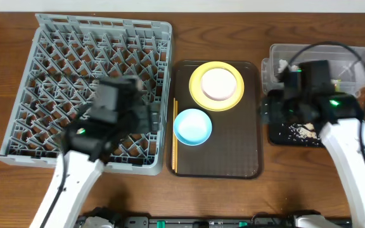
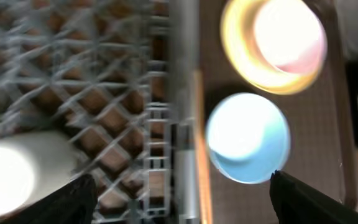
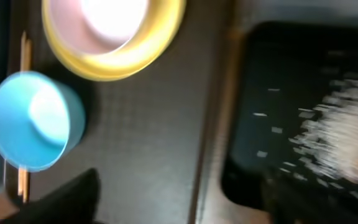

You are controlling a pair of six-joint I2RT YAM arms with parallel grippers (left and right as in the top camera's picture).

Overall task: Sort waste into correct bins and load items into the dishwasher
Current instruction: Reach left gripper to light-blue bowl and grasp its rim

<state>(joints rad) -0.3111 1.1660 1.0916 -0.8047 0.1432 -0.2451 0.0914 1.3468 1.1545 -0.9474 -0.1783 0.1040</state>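
Observation:
I go on moving my left gripper to the light-blue bowl's rim [image 1: 208,137] facing the open serving tray [image 1: 224,140] until its fingers are on both sides of that rim, because the rim there is clear of the yellow plate.
The grey dish rack [image 1: 56,69] fills the left. My left gripper [image 1: 152,119] hovers open and empty over its right edge; in the left wrist view [image 2: 179,211] a blurred cream cup [image 2: 2,177] lies in the rack [image 2: 104,74]. On the brown serving tray sit the yellow plate [image 1: 198,92] holding the cream-white bowl [image 1: 218,83], the light-blue bowl [image 1: 192,126] and the chopsticks [image 1: 175,136]. My right gripper [image 1: 268,113] is open and empty at the left edge of the black tray [image 1: 277,134], which holds rice-like crumbs [image 1: 304,130]. A white tissue [image 1: 285,64] lies in the clear tub [image 1: 360,54]. The wrapper is hidden.
The brown serving tray [image 1: 233,145] lies between the rack and the bins. The right wrist view shows the light-blue bowl [image 3: 33,121], the yellow plate [image 3: 114,37], the black tray [image 3: 291,112] and crumbs [image 3: 347,130]. Wood table surrounds everything.

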